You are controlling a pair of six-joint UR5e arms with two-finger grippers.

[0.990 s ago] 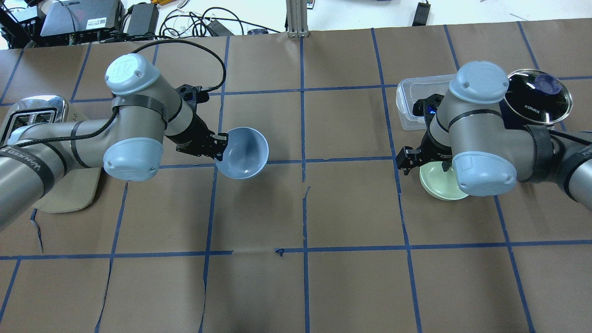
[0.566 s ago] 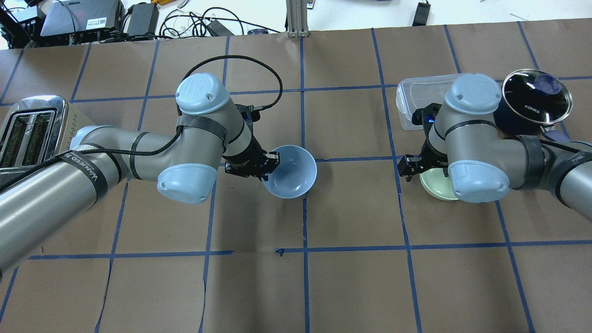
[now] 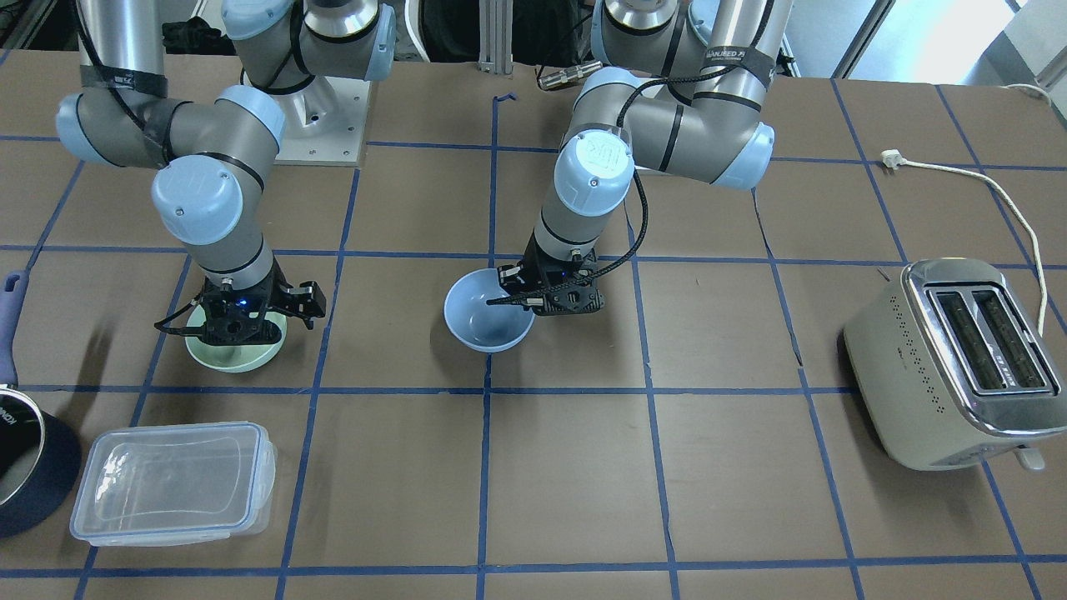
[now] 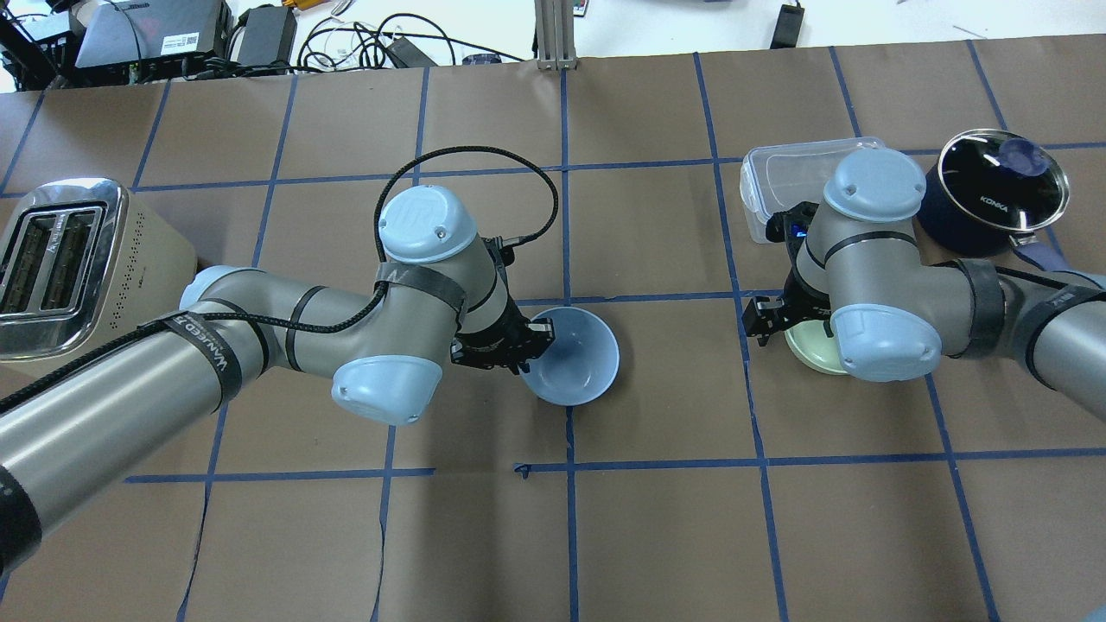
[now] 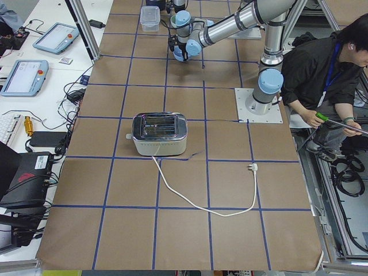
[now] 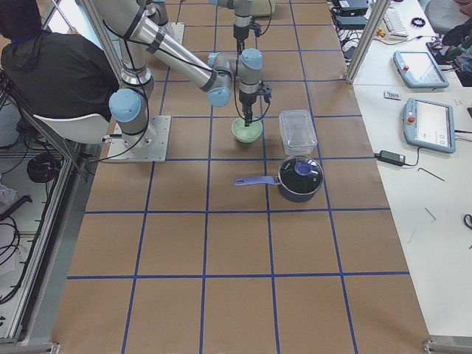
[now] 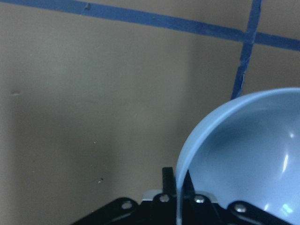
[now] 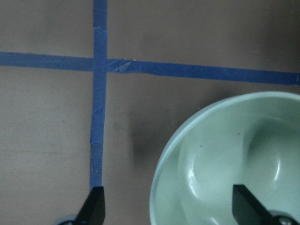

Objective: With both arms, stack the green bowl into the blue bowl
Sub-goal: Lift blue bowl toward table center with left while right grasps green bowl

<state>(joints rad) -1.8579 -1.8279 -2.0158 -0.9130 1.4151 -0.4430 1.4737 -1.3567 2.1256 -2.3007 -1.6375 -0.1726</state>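
Note:
I expect the rim of the green bowl to stay above the blue rim when I lower the green bowl in, because it looks as wide as the blue bowl.
The blue bowl is near the table's centre, held upright by its rim in my shut left gripper. In the left wrist view the rim of the blue bowl sits pinched between the two fingers. The bowl is low; I cannot tell whether it touches the table. The green bowl rests on the table at the right, partly under my right arm. My right gripper is open and straddles the rim of the green bowl, one finger outside it and one inside.
A silver toaster stands at the far left, its cord trailing towards the robot. A clear plastic container and a dark pot with a glass lid stand just beyond the green bowl.
My left arm has carried the blue bowl to the right and nearer the robot, to the table's centre. My right gripper has stayed over the green bowl, shifting only slightly.

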